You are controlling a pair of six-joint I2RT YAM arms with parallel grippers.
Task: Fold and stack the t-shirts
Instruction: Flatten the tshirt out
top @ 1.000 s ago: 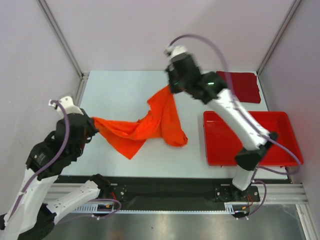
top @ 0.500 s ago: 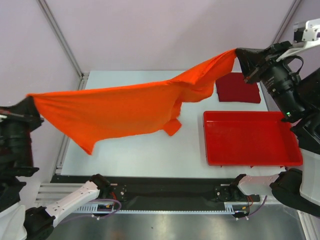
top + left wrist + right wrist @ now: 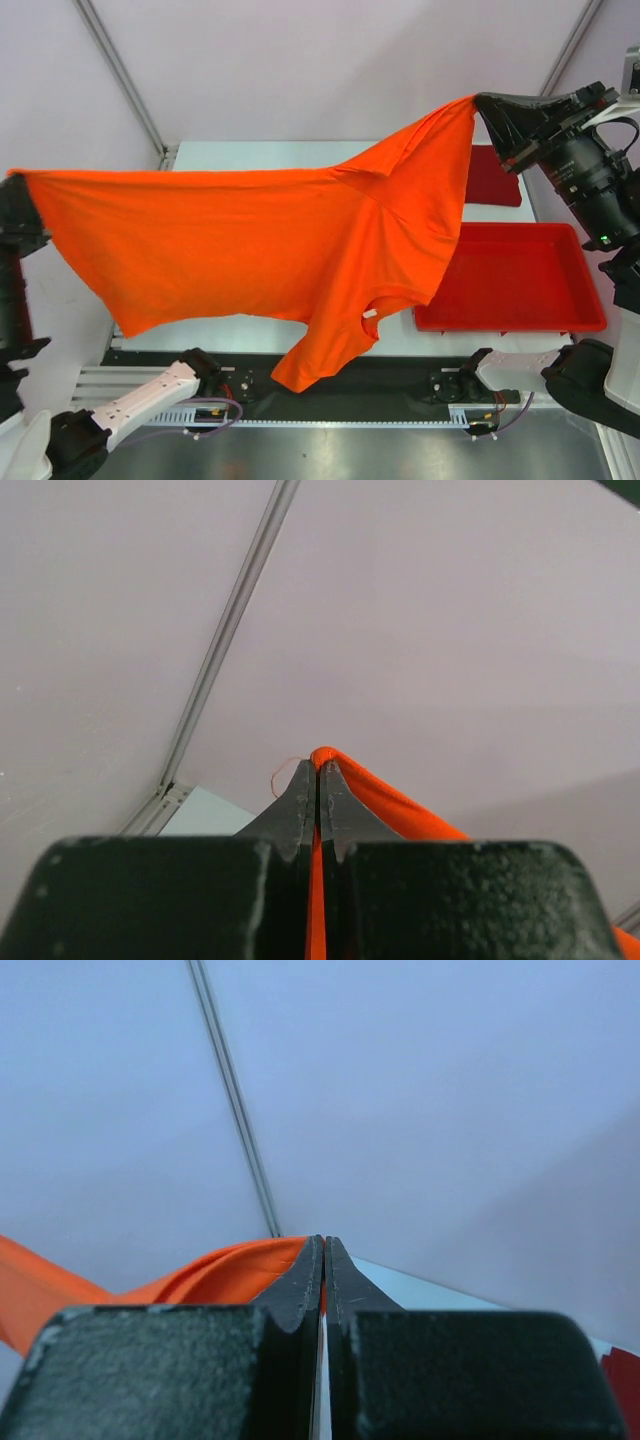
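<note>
My left gripper and my right gripper are holding the t-shirt, and the orange t-shirt's sleeve (image 3: 302, 368) hangs past the table's near edge. They should swing the t-shirt toward the table's back (image 3: 262, 154) before they lay it flat.
The bright orange t-shirt (image 3: 260, 240) hangs stretched wide in the air above the table, a sleeve drooping past the near edge. My left gripper (image 3: 14, 180) is shut on its left corner at the far left of the top view; orange cloth (image 3: 380, 800) is pinched between its fingers. My right gripper (image 3: 480, 104) is shut on the shirt's other corner, high at the back right; cloth (image 3: 220, 1270) trails left from the closed tips. The dark red t-shirt (image 3: 497, 178) lies as a folded square at the table's back right, partly hidden by the orange shirt.
A rigid red plastic tray (image 3: 520, 275) sits on the right side of the white table (image 3: 220, 155). The enclosure's frame posts (image 3: 120, 75) rise at the back corners. The arm bases are bolted along the near rail.
Both arms have lifted and pulled apart, taking the orange shirt from a bunched strip hanging between the grippers to a wide spread sheet in the air. In the last half second it opened further.
</note>
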